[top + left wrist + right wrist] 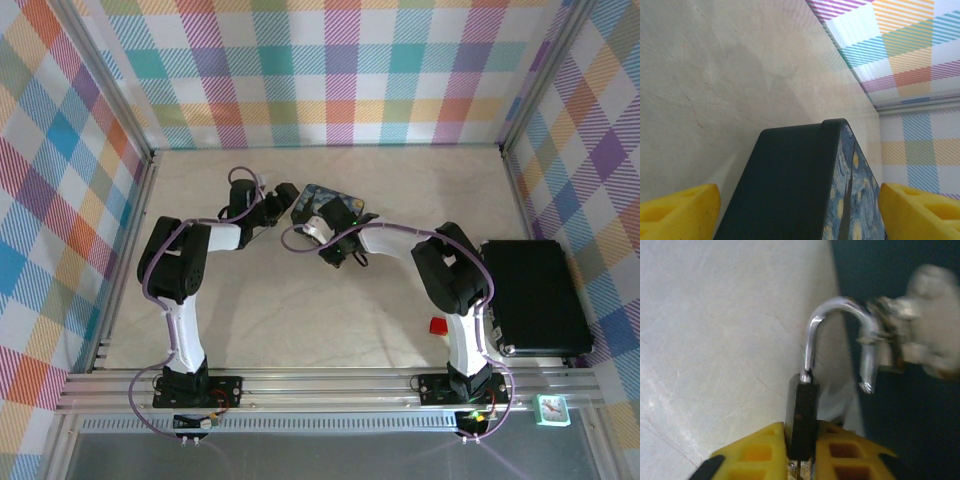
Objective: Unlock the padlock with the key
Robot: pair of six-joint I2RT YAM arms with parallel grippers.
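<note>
The open shackle runs through the tin's latch (891, 337), so next I push the padlock forward with my right gripper until its free leg (868, 371) clears the latch, then retreat.
The padlock (802, 410) has a small black body, and my right gripper (801, 440) is shut on it between yellow fingers. Its silvery shackle (840, 310) stands open: one leg sits in the body, and the free leg hangs through a blurred metal latch (920, 325) on the blue starry tin (330, 205). A thin silvery sliver (798, 469) shows under the body; I cannot tell if it is the key. My left gripper (800, 200) is open beside the tin (790, 190), its yellow fingers wide apart. From above, the left gripper (288, 203) and right gripper (316, 228) meet at the tin.
A black case (535, 295) lies at the right of the table, with a small red block (438, 325) by the right arm's base. Plaid walls (330, 70) close in the back and both sides. The tin's dark side (910, 430) stands just right of the padlock.
</note>
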